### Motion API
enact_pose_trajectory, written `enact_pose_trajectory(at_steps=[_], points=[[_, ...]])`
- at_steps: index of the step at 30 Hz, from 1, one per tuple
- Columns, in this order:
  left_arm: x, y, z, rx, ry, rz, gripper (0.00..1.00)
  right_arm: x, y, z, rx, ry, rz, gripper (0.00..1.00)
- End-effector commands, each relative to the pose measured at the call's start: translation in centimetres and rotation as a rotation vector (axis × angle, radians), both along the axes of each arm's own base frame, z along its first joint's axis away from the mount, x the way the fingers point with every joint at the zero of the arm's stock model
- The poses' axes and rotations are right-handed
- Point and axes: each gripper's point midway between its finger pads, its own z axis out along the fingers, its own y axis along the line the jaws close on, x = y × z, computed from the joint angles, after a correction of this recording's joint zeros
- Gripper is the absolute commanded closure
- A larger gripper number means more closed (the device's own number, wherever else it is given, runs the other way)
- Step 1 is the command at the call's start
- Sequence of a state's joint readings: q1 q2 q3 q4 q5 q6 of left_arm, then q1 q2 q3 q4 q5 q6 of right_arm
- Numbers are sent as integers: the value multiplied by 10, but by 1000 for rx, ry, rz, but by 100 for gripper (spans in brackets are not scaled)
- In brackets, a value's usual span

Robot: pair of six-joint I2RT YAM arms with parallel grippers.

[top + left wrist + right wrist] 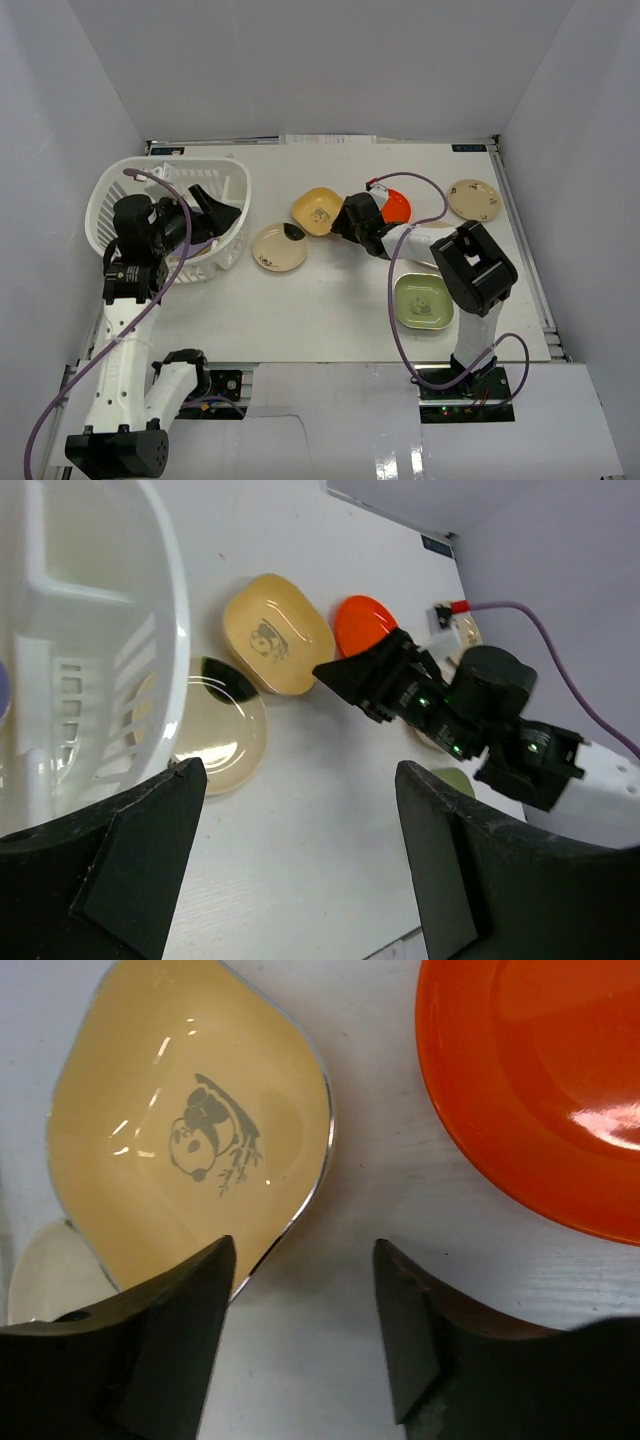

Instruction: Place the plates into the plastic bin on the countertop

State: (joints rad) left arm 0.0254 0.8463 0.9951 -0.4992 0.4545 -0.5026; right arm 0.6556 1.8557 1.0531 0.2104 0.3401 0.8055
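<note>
My gripper should expect a lavender plate [192, 248] to be lying in the bin already when it brings the yellow plate over, because a sliver of lavender [4, 692] shows inside the bin.
The white slotted plastic bin [120, 190] stands at the left of the countertop. My left gripper [215, 210] is open and empty above the bin's right rim. In the left wrist view [298, 780] it looks past the bin wall [150, 600] at the plates. A yellow panda-print plate [318, 210], a cream round plate [279, 247] and an orange-red plate [398, 207] lie mid-table. My right gripper [343, 222] is open and low, its jaws straddling the yellow plate's near rim [190, 1130]. In the right wrist view [305, 1250] the orange-red plate [540, 1090] lies to the right.
A green plate [423, 301] lies by the right arm's base and a cream plate [473, 199] at the far right. Another plate is partly hidden under the right arm. A sliver of lavender [3, 690] shows inside the bin. White walls enclose the table.
</note>
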Motion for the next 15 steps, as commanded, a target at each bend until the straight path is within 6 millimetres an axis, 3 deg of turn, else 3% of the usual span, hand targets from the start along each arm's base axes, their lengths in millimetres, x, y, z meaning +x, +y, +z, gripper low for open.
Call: enact_pose_trajectory(at_steps=[1, 3, 4, 6, 8, 10, 15], points=[[-20, -20, -6, -6, 5, -152, 13, 21, 6, 5, 73, -17, -90, 40], [-25, -26, -5, -17, 8, -191, 13, 25, 7, -2, 74, -6, -103, 49], [-26, -28, -5, -19, 9, -204, 13, 27, 9, -1, 83, -11, -110, 59], [-29, -31, -2, -23, 2, -225, 13, 30, 8, 2, 93, -26, -124, 66], [-28, -32, 0, -22, 4, -233, 13, 31, 6, 6, 110, -56, -130, 82], [-35, -45, 3, -37, 12, -297, 12, 30, 6, 24, 133, -98, -124, 90], [-32, -67, 9, -44, 35, -355, 10, 14, -11, 83, 129, -245, -84, 92]])
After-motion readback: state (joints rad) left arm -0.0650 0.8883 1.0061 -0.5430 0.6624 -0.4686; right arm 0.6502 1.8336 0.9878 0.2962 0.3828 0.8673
